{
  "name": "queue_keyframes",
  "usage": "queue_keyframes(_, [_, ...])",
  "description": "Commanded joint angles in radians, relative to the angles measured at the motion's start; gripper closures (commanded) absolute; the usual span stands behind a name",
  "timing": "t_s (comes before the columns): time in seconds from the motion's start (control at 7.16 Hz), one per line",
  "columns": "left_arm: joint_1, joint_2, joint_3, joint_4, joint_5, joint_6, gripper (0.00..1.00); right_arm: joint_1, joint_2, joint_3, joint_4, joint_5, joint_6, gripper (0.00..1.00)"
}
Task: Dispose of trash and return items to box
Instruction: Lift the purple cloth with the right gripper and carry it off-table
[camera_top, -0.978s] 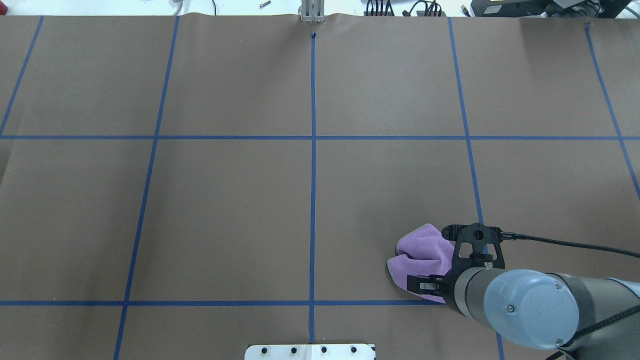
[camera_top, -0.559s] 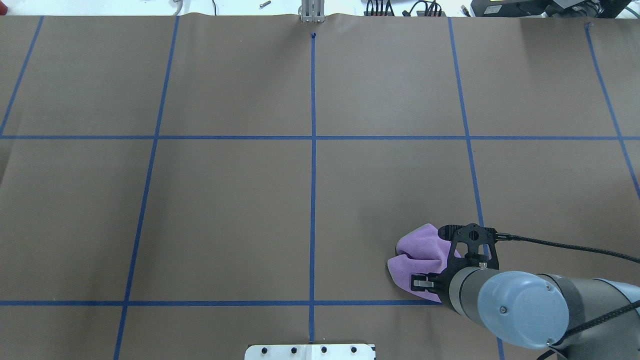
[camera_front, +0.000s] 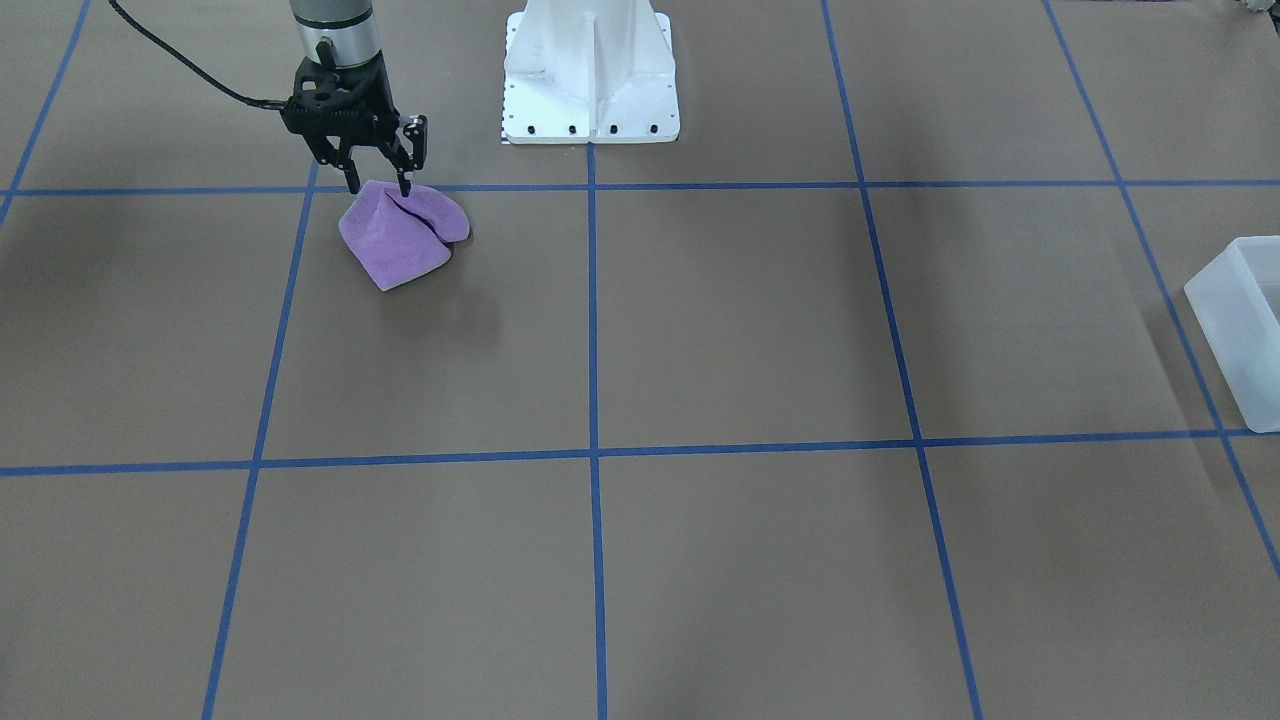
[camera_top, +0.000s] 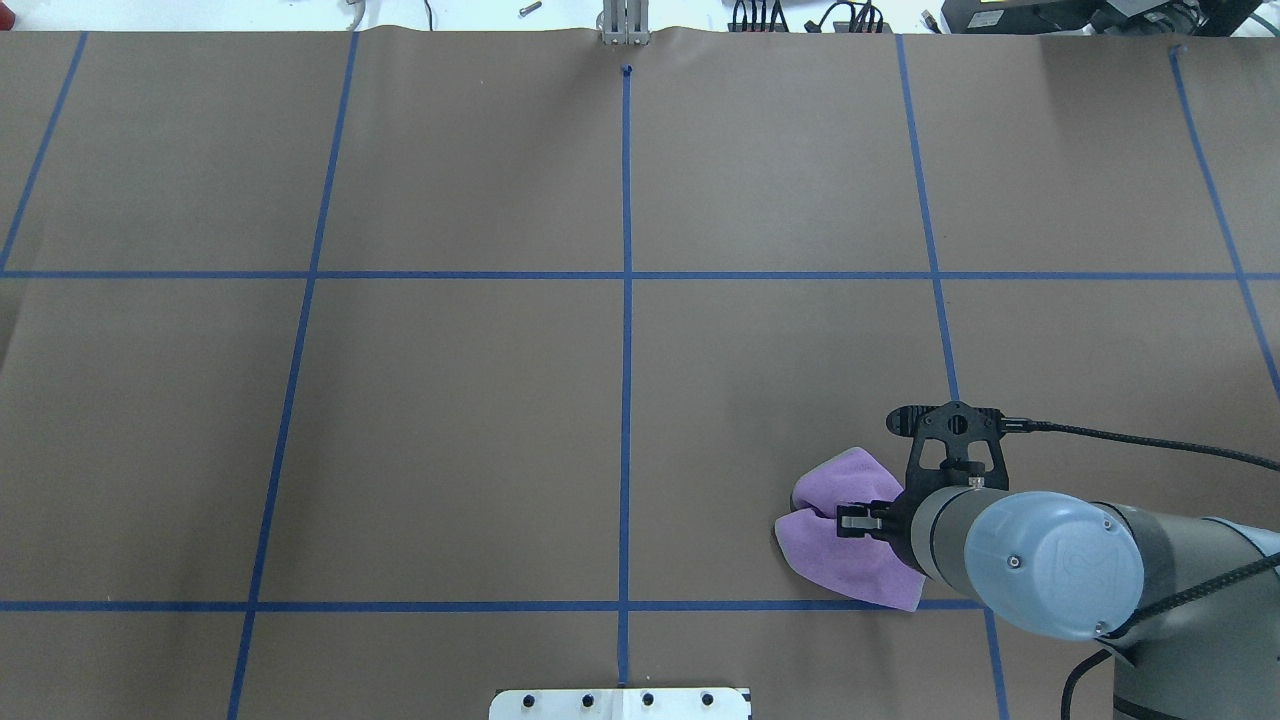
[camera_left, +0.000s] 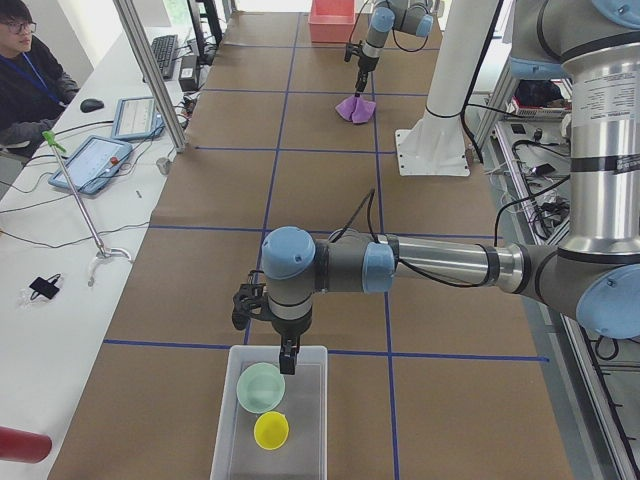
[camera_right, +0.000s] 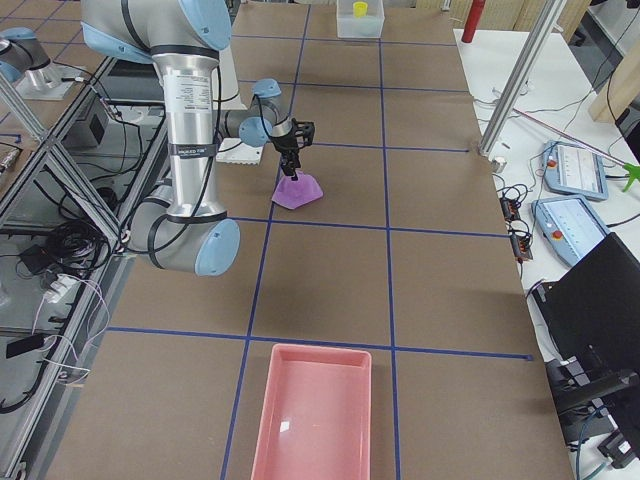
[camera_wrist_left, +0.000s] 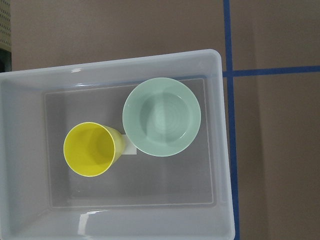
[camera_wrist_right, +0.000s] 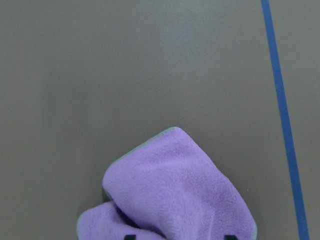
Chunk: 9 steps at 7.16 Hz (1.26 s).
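Observation:
The robot's right gripper has its fingers on both sides of the purple cloth's raised fold (camera_front: 387, 197), so the purple cloth will hang in a bunch and its loose corners will droop when the robot lifts it.
A crumpled purple cloth (camera_front: 400, 240) lies on the brown table near the robot base; it also shows in the overhead view (camera_top: 835, 555) and the right wrist view (camera_wrist_right: 170, 200). My right gripper (camera_front: 378, 187) is open, pointing down, its fingertips (camera_front: 405, 186) straddling the cloth's top fold. The frosted white box (camera_wrist_left: 223, 150) sits at the table's left end (camera_front: 1235, 320) and holds a pale green bowl (camera_wrist_left: 161, 116) and a yellow cup (camera_wrist_left: 90, 149). My left gripper (camera_left: 287, 362) hangs over the box's near edge; I cannot tell whether it is open or shut.
A pink tray (camera_right: 312, 415) sits at the table's right end. The white robot base (camera_front: 590, 70) stands close beside the cloth. An operator (camera_left: 30, 80) sits at a side desk with tablets. Blue tape lines grid the table.
My right gripper has moved a short way away from the robot base, so its fingers now sit over the middle of the cloth. The cloth has not moved.

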Motion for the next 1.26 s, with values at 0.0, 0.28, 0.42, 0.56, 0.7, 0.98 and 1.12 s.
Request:
queue_keyframes(0.0, [-0.001, 0.013, -0.023, 0.000, 0.001, 0.000, 0.02, -0.002, 0.008, -0.036, 0.001, 0.002, 0.008, 0.34])
queue_keyframes(0.28, [-0.001, 0.023, -0.034, 0.000, 0.001, 0.000, 0.02, -0.020, 0.010, -0.061, 0.001, 0.001, 0.012, 0.37])
queue_keyframes(0.42, [0.001, 0.024, -0.036, 0.002, 0.001, 0.000, 0.02, -0.019, 0.022, -0.053, 0.001, 0.005, 0.021, 0.59])
queue_keyframes(0.56, [0.001, 0.024, -0.036, 0.002, 0.001, -0.002, 0.02, -0.020, 0.039, -0.043, 0.001, 0.008, 0.041, 0.93])
queue_keyframes(0.7, [0.001, 0.024, -0.036, 0.002, 0.001, -0.002, 0.02, -0.019, 0.045, -0.035, 0.000, 0.007, 0.041, 1.00])
queue_keyframes(0.98, [0.001, 0.028, -0.036, 0.002, 0.001, -0.002, 0.02, -0.011, 0.043, 0.011, -0.011, 0.013, 0.039, 1.00])
queue_keyframes(1.12, [0.001, 0.033, -0.037, 0.002, 0.001, -0.002, 0.02, 0.025, 0.040, 0.064, -0.025, 0.045, 0.038, 1.00])
